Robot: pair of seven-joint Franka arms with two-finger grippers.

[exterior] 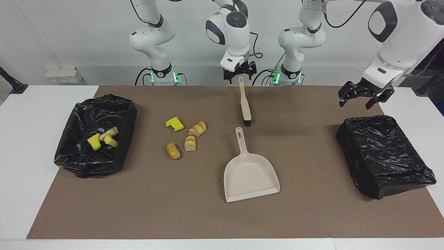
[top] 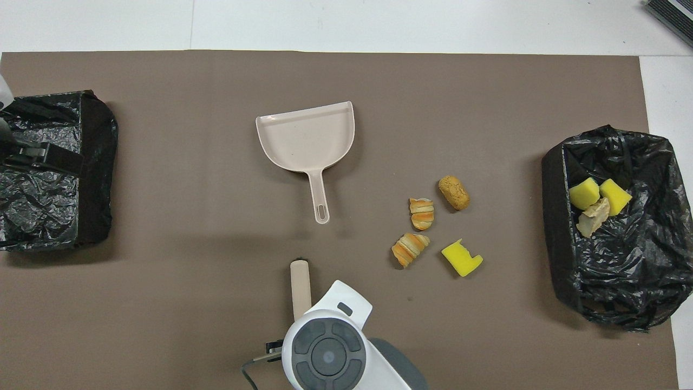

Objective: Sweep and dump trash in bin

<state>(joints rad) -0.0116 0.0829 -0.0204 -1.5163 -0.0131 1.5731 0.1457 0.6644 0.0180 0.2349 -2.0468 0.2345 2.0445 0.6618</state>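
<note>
The narrow handle of the beige brush [exterior: 242, 88] is still below my right gripper's open fingers, so I go on lowering them until they are on both sides of its end [exterior: 241, 79], then close them.
Several trash pieces lie on the brown mat: a yellow sponge chunk [exterior: 175, 124] [top: 461, 258], two striped bread bits [exterior: 197, 128] [exterior: 190, 143] and a brown bun piece [exterior: 173, 151]. Three more pieces [exterior: 103, 138] [top: 595, 201] lie in the open black-lined bin [exterior: 129, 114] [top: 555, 216] at the right arm's end. The beige brush [exterior: 245, 104] [top: 300, 284] lies on the mat, nearer to the robots than the beige dustpan [exterior: 251, 173] [top: 308, 135]. My right gripper [exterior: 240, 73] is open at the end of the brush handle. My left gripper [exterior: 356, 101] is open and empty.
A second bin wrapped in black plastic [exterior: 381, 156] [top: 54, 173] stands at the left arm's end, under my left gripper. The dustpan lies flat with its handle toward the robots, beside the loose trash.
</note>
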